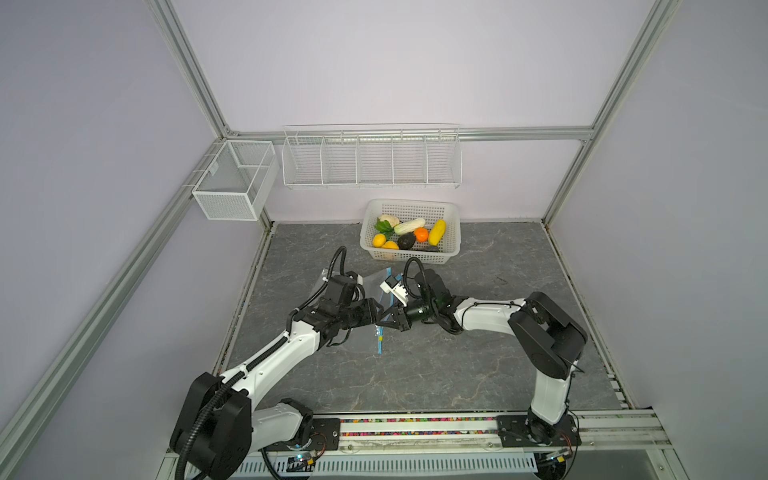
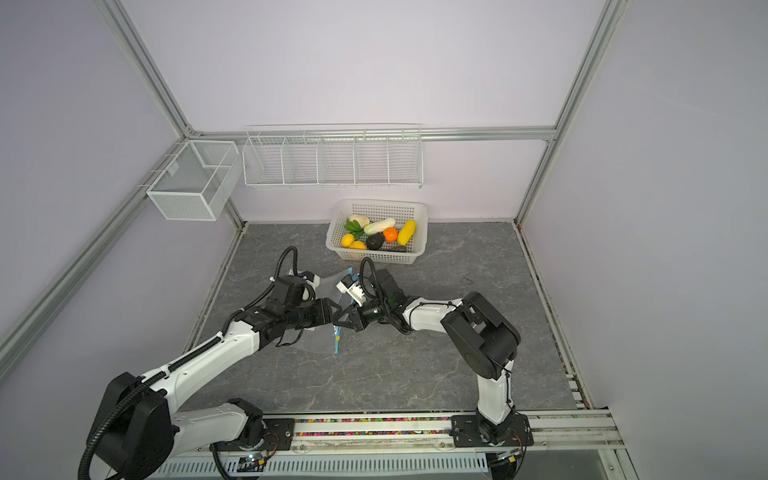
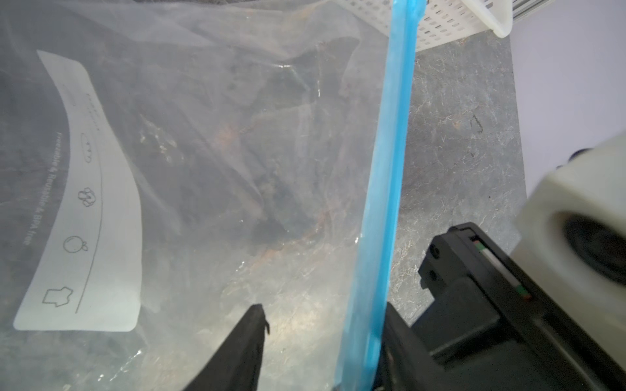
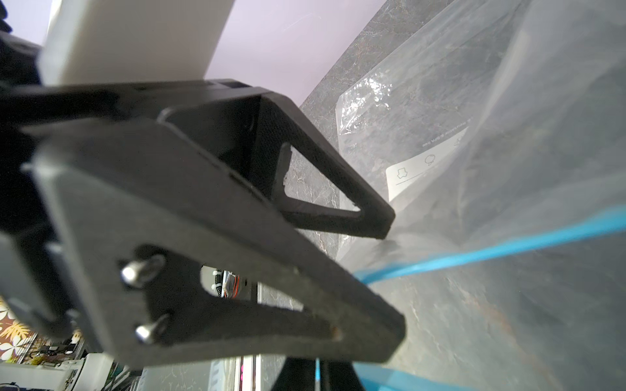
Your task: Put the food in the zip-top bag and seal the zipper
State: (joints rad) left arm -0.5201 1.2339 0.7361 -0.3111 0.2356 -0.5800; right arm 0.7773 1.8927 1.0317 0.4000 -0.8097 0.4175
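Note:
The bag's near zipper edge [image 4: 394, 377] is at a slant in my right gripper, so next I grip the far zipper edge [image 4: 381, 273] firmly with my left gripper and then take hold of the near zipper edge again, square on.
The clear zip-top bag [image 1: 374, 282] lies on the grey tabletop under my left arm; its white label [image 3: 84, 210] shows in the left wrist view. Its blue zipper [image 3: 389, 169] runs along the edge nearest the right arm. My left gripper [image 3: 323, 306] is open, its jaws on either side of the bag's edge, the strip against one finger. My right gripper [image 4: 318, 372] is shut on a lip of the zipper [image 4: 406, 379]. Both grippers meet tip to tip at the bag's mouth [image 1: 380, 321] in both top views. The food [image 1: 409, 235] sits in the white basket.
The white perforated basket [image 1: 451, 232] stands at the back of the tabletop, just beyond the bag. A white wire rack [image 1: 372, 160] hangs on the back wall and a mesh box [image 1: 232, 183] on the left frame. The right wrist's camera housing [image 3: 576, 220] is close to my left gripper.

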